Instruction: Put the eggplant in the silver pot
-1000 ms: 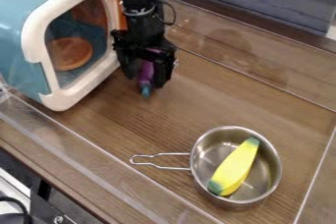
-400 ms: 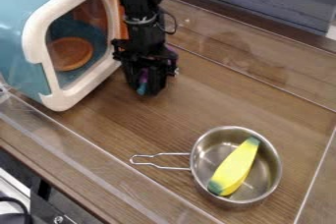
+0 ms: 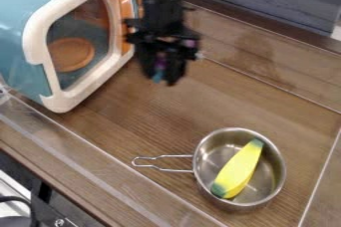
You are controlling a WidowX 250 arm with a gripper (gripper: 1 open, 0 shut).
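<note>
The yellow-green toy [image 3: 238, 169] fills up the silver pot. My gripper should put the eggplant down behind the pot [image 3: 276, 110] and reach in for the toy first.
My gripper [image 3: 166, 70] hangs above the wooden table, pointing straight down, just right of the toy microwave. It is shut on the purple eggplant [image 3: 162, 69], of which only a small glossy patch shows between the black fingers, lifted off the table. The silver pot [image 3: 277, 159] sits at the front right, well below and to the right of the gripper, its wire loop handle [image 3: 160, 161] pointing left. A yellow-green oblong toy [image 3: 240, 169] lies inside the pot.
A teal-and-white toy microwave [image 3: 54, 32] stands at the left with its window facing the table. A clear raised rim [image 3: 80, 146] runs along the table's front and right sides. A grey wall lies behind.
The gripper closed on the eggplant down at the table, then rose with it and shifted a little to the right. The pot and the yellow-green toy have not moved.
</note>
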